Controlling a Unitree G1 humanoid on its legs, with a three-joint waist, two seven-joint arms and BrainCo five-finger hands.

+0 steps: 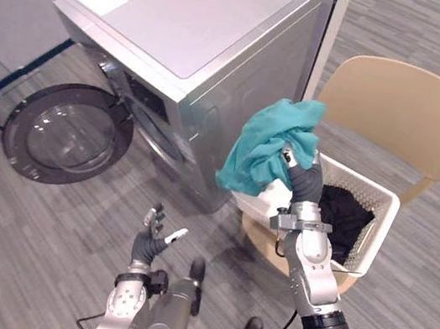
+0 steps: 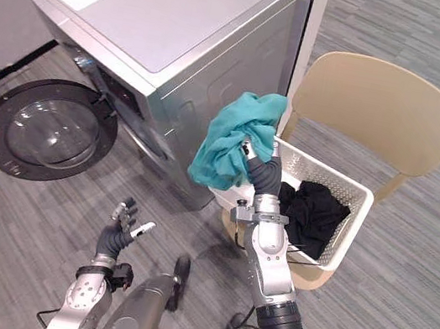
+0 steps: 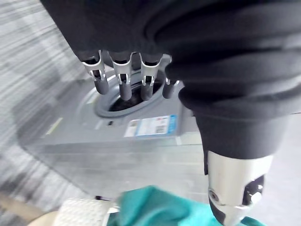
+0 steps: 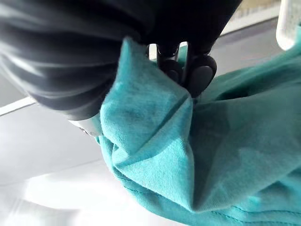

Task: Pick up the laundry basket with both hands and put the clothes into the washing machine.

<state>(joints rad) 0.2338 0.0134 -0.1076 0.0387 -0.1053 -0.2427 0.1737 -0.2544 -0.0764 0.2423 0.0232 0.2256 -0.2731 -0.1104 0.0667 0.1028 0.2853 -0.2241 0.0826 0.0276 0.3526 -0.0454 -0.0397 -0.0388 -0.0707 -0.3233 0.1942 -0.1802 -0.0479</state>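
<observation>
Loose folds hang well past the robot's right gripper, so I expect the teal garment to hang partly out of the drum opening when the robot pushes it in.
My right hand is raised beside the washer and is shut on a teal garment, whose folds fill the right wrist view under the fingertips. Behind it a white laundry basket rests on a tan chair and holds dark clothes. The silver washing machine stands at the left with its round door swung open to the left. My left hand hovers low over the floor, open and holding nothing; its fingers point at the drum opening.
The tan chair stands right of the washer on grey wood-look flooring. A white upright panel runs between the machine and the chair. Open floor lies in front of the washer door.
</observation>
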